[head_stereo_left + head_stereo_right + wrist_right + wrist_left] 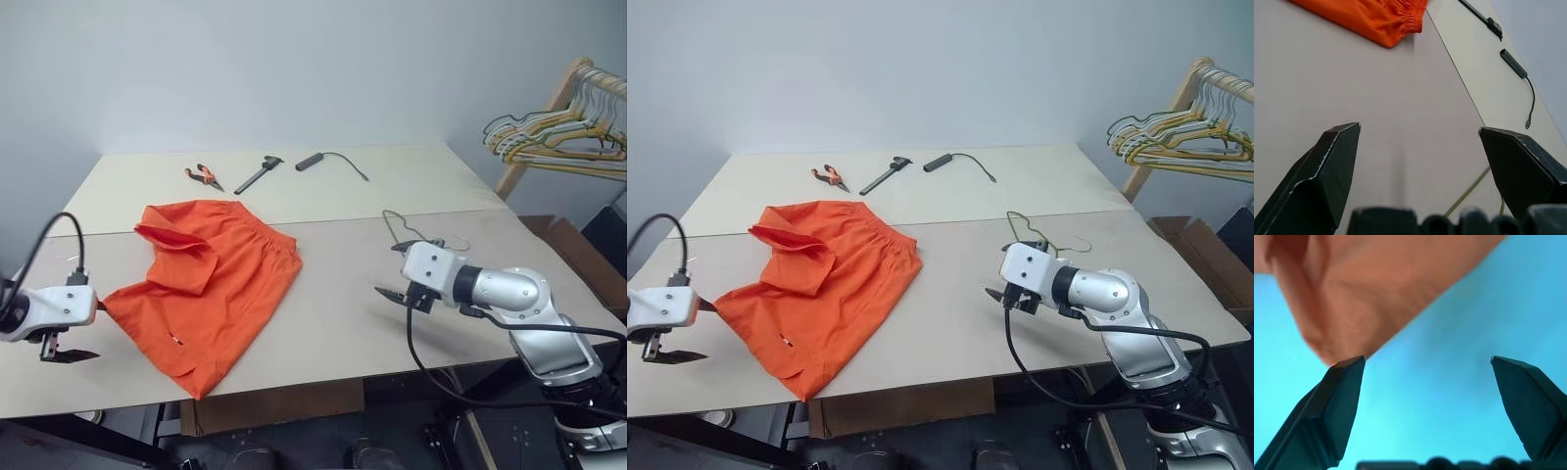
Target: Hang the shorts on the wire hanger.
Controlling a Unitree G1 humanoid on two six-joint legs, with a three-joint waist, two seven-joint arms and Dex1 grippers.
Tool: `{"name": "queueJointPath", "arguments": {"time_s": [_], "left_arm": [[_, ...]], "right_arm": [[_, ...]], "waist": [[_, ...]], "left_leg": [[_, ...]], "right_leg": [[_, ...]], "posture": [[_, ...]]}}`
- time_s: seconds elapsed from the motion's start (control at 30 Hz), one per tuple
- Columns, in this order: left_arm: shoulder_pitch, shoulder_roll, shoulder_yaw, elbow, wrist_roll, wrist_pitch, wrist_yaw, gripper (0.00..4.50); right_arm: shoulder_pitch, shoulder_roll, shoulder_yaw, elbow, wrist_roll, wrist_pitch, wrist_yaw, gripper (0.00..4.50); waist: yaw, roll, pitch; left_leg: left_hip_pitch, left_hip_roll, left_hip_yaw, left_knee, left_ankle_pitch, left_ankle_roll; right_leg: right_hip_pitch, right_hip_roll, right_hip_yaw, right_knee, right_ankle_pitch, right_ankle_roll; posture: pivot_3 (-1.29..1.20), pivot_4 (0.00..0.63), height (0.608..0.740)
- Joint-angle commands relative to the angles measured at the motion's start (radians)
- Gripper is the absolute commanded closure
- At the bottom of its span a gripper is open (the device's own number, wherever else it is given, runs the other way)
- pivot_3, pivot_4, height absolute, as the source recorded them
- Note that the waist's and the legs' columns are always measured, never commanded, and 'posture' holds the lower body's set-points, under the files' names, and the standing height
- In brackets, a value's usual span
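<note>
The flap's edge (pixel 204 285) lies well inside the orange shorts, so the folded flap (pixel 182 262) will come along still doubled over when the robot pulls the shorts' hem.
The orange shorts (pixel 211 284) lie flat on the table, partly folded over at one leg, with one corner pointing toward the table's left edge. My left gripper (pixel 69 354) hovers just beyond that corner, open. In the left wrist view the shorts (pixel 1366 289) end right by one fingertip (pixel 1344 382) and nothing sits between the fingers. My right gripper (pixel 392 294) is open and empty above bare table right of the shorts. The thin wire hanger (pixel 1019 221) lies on the table just behind the right hand, which partly hides it. A stretch of its wire (pixel 1469 191) shows in the right wrist view.
At the back of the table lie orange-handled pliers (pixel 204 176), a black hand tool (pixel 258 175) and a black cylinder with a thin cord (pixel 310 162). A wooden rack with a bunch of gold and pale hangers (pixel 558 132) stands off the table's right. A cardboard box (pixel 578 255) sits beneath it.
</note>
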State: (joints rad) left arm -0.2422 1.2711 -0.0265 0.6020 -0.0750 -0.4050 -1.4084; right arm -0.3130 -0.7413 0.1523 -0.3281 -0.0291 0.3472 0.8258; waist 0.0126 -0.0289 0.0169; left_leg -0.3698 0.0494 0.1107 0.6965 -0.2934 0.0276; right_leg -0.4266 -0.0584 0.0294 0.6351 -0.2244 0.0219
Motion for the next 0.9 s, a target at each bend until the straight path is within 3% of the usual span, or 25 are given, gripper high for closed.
{"name": "queueJointPath", "arguments": {"time_s": [0.03,0.2,0.3,0.6,0.9], "left_arm": [[0.133,-0.028,0.188,-0.245,-0.308,0.151,-0.102,0.01],[0.306,-0.081,0.25,-0.491,-0.438,0.3,-0.148,0.01],[0.332,-0.126,0.183,-0.56,-0.411,0.321,-0.151,0.01],[0.275,-0.218,0.012,-0.528,-0.185,0.295,-0.069,0.01],[0.233,-0.286,-0.024,-0.507,-0.16,0.356,-0.015,0.01]], "right_arm": [[-0.011,0.003,-0.015,-0.027,-0.001,0.0,-0.013,0.0],[-0.016,0.012,-0.013,-0.025,-0.003,0.005,-0.018,0.0],[-0.018,0.023,-0.011,-0.027,-0.005,0.01,-0.027,0.0],[-0.005,0.032,-0.01,-0.047,-0.007,0.029,-0.045,0.0],[0.007,0.026,-0.018,-0.063,-0.007,0.042,-0.053,0.0]], "waist": [[-0.001,0.0,0.0],[-0.003,0.0,0.0],[-0.003,0.0,0.0],[-0.002,0.0,0.0],[-0.006,0.001,0.0]], "left_leg": [[0.0,0.0,0.0,0.0,0.0,0.0],[0.001,-0.001,0.001,0.0,0.0,0.0],[0.003,-0.001,0.001,0.0,0.0,-0.001],[0.005,-0.002,0.001,0.0,0.0,-0.001],[0.006,-0.002,0.001,0.0,0.0,-0.001]], "right_leg": [[0.0,0.0,0.0,0.0,0.0,0.0],[-0.001,-0.001,0.001,0.006,-0.002,-0.001],[-0.001,0.002,0.001,0.008,-0.003,-0.003],[0.002,0.002,0.001,0.008,-0.004,-0.003],[0.001,0.002,0.001,0.008,-0.004,-0.003]], "posture": [[0.05,0.0,0.74],[0.06,0.0,0.74],[0.05,0.0,0.74],[0.03,0.0,0.74],[0.02,0.0,0.74]]}}
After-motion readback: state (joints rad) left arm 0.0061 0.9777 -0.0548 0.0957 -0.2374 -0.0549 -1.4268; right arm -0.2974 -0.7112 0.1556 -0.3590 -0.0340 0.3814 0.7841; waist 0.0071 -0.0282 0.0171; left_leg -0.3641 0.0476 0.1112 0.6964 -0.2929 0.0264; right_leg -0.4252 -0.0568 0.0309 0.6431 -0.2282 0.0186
